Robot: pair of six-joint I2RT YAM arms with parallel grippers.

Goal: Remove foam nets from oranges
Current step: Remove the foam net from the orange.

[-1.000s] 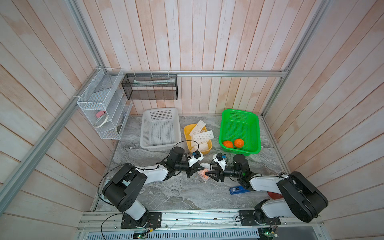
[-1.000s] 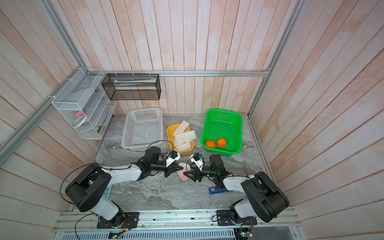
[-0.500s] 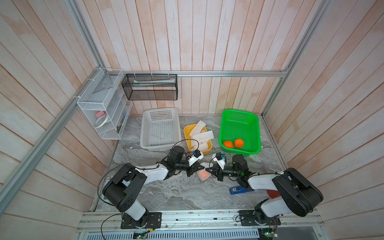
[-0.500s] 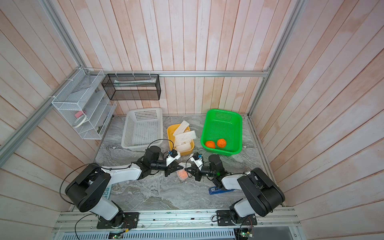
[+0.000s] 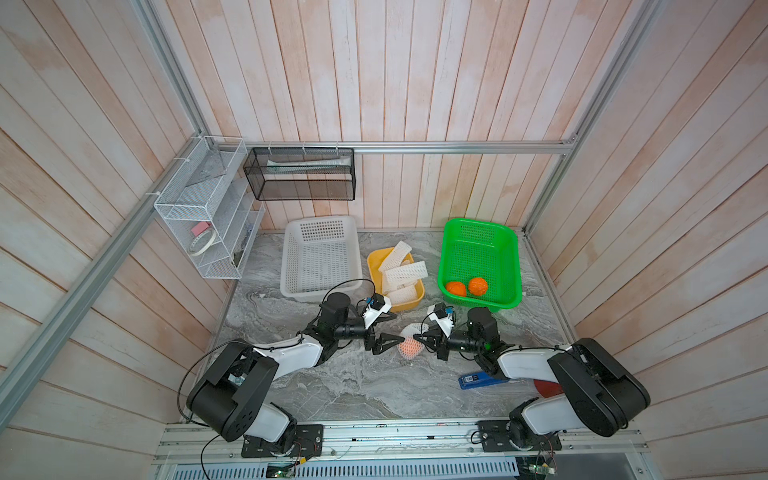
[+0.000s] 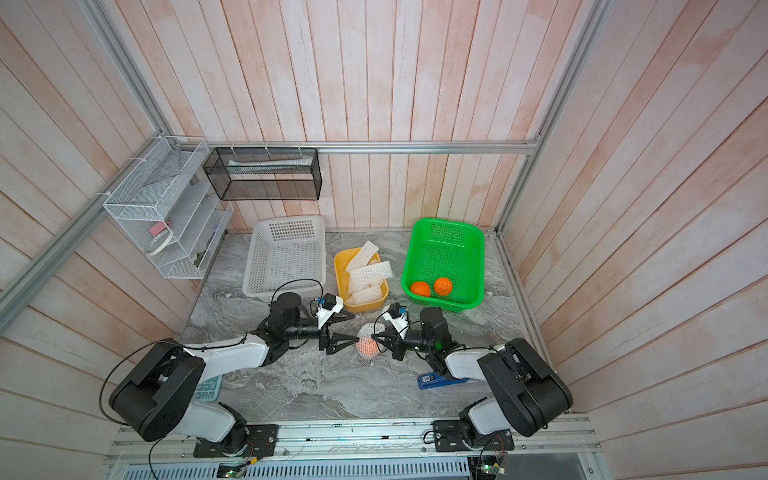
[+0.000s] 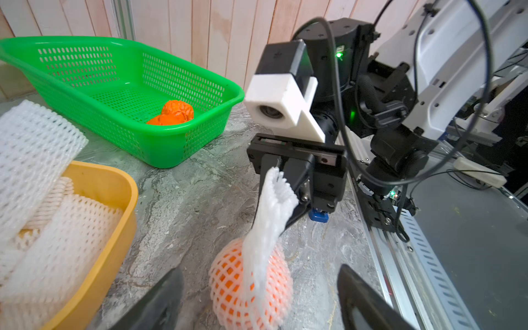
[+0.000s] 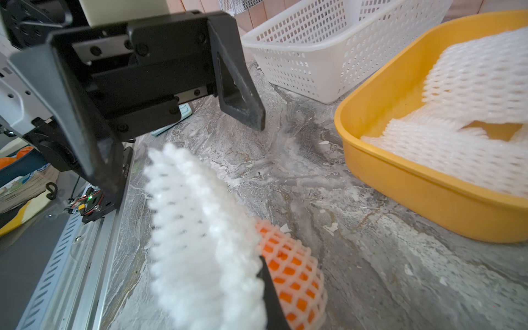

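Observation:
I should take hold of the net (image 5: 410, 330) with my left gripper and pull it off, because it is still around the orange (image 5: 410, 348) and my right gripper has its loose end.
One orange (image 7: 228, 283) lies on the marble table in its white foam net (image 5: 409, 347), between the two arms in both top views. My right gripper (image 7: 283, 183) is shut on the net's loose end (image 7: 271, 205), which is drawn up from the fruit. In the right wrist view that end (image 8: 200, 243) bulges in front of the orange (image 8: 291, 274). My left gripper (image 7: 260, 270) is open, its fingers apart on either side of the netted orange (image 6: 368, 347) without touching it. Two bare oranges (image 5: 456, 288) (image 5: 478, 286) lie in the green basket (image 5: 507, 249). Several empty foam nets (image 5: 401, 274) fill the yellow tray (image 5: 409, 306).
A white perforated basket (image 5: 291, 257) stands left of the yellow tray. A blue flat object (image 5: 478, 380) lies under my right arm, and a calculator (image 6: 208, 388) under my left arm. A white wire shelf (image 5: 199, 232) and a black mesh box (image 5: 299, 174) hang on the walls.
My right gripper has closed on the net's loose end. My left gripper, shut at the net before, has let go and opened wide. The orange has barely moved.

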